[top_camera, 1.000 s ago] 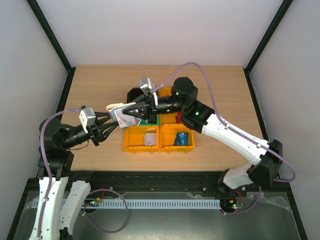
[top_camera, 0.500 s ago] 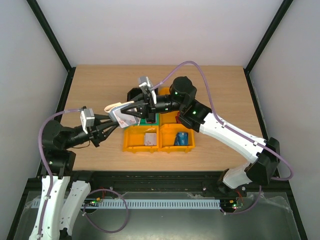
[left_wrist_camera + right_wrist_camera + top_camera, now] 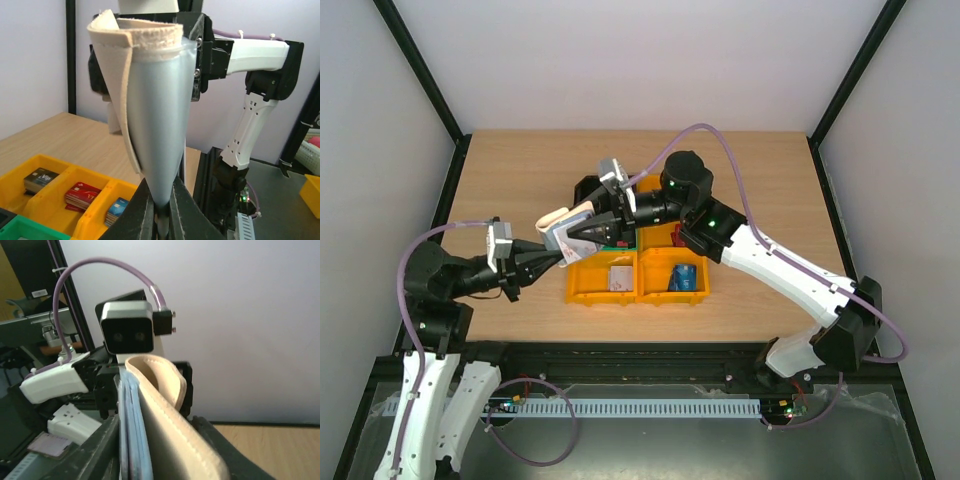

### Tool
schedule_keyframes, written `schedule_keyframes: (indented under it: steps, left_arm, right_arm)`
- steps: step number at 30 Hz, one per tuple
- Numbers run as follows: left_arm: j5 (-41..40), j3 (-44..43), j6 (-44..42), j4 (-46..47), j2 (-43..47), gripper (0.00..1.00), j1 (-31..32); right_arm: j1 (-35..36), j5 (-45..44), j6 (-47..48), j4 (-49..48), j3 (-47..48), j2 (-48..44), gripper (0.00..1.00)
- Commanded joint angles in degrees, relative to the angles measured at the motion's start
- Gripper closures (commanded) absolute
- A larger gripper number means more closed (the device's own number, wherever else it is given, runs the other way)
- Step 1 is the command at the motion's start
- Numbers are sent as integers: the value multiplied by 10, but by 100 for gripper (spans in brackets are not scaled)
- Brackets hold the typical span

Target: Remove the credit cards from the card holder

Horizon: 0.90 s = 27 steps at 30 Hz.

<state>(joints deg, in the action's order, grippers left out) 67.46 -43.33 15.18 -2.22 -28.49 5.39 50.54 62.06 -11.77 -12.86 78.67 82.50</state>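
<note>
I should grip the opposite end (image 3: 159, 457) with my right gripper to free my left gripper for the sleeves, as it pinches cover and sleeves together at the card holder's lower end (image 3: 161, 192).
The card holder (image 3: 563, 222), pale grey-blue with tan edges, hangs in the air between both arms, left of the bins. My left gripper (image 3: 558, 257) is shut on its lower end; in the left wrist view the holder (image 3: 157, 125) tapers down into the closed fingertips (image 3: 150, 215). My right gripper (image 3: 582, 235) has its jaws parted on either side of the holder's upper part. In the right wrist view the tan flap (image 3: 170, 410) bows outward, and bluish clear plastic sleeves (image 3: 131, 435) show edge-on inside.
Yellow bins (image 3: 582, 290) sit mid-table with a white-pink card (image 3: 621, 277), blue cards (image 3: 685, 278) and red cards (image 3: 677, 237). A green bin (image 3: 620, 242) and a black bin (image 3: 588, 188) lie behind. The left wrist view shows black (image 3: 41, 178), red (image 3: 82, 194) and blue (image 3: 116, 210) card stacks.
My left gripper has closed onto the holder's lower end. The right gripper's jaws have parted around the holder, and its mouth has spread.
</note>
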Motion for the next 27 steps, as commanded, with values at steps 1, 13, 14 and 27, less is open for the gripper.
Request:
schedule_keyframes:
  steps: [1,13,14,27]
  left_arm:
    - [34,-30,-30,1,3,98,4]
    - [53,-45,-142,-98,4,98,5]
    - [52,-44,-147,-103,4,98,5]
    - [-131,-23,-78,-90,7,72,4]
  right_arm:
    - [-13,25,68,87,-3,-19,60]
    - [-21,73,136,162,1,-14,38]
    - [-21,80,128,155,4,-11,44]
    - [-21,29,83,116,-7,-21,98]
